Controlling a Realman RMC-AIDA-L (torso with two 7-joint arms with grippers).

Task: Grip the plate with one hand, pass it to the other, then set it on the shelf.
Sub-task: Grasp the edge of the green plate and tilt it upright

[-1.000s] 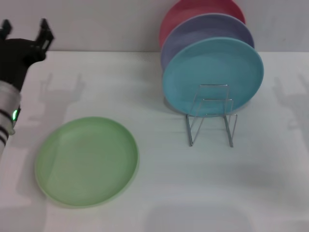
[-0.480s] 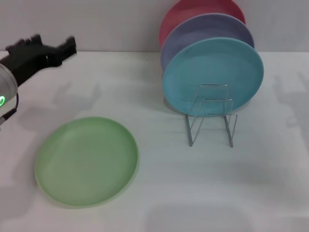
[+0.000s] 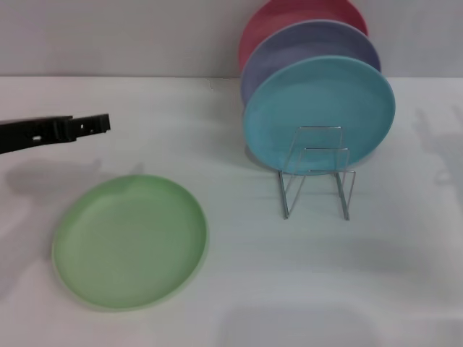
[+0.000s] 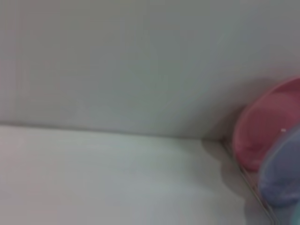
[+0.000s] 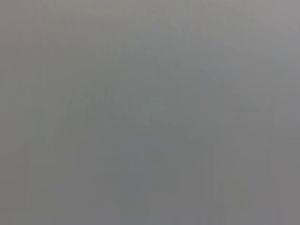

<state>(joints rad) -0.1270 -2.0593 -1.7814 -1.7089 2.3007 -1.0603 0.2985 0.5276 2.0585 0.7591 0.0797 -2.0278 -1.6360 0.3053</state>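
Next, I move my left gripper back and down to the plate's outer rim (image 3: 57, 241), because the gripper is pointing at the grey wall from behind the light green plate.
The light green plate (image 3: 130, 242) lies flat on the white table at the front left. My left gripper (image 3: 98, 123) reaches in from the left edge, seen side-on as a thin black bar. It hovers above the table just behind the plate and holds nothing. The silver wire shelf (image 3: 316, 177) stands right of centre, its two front loops bare. The green plate does not show in the left wrist view. My right gripper is out of view, and the right wrist view shows only a plain grey surface.
A turquoise plate (image 3: 318, 108), a lavender plate (image 3: 304, 43) and a pink plate (image 3: 289, 14) stand upright in the rack's rear slots. The pink plate (image 4: 267, 126) and the lavender plate (image 4: 281, 178) also show in the left wrist view. A grey wall runs behind the table.
My left gripper has swung down and to the right and turned from facing up to lying level and side-on. The plates and rack have not moved.
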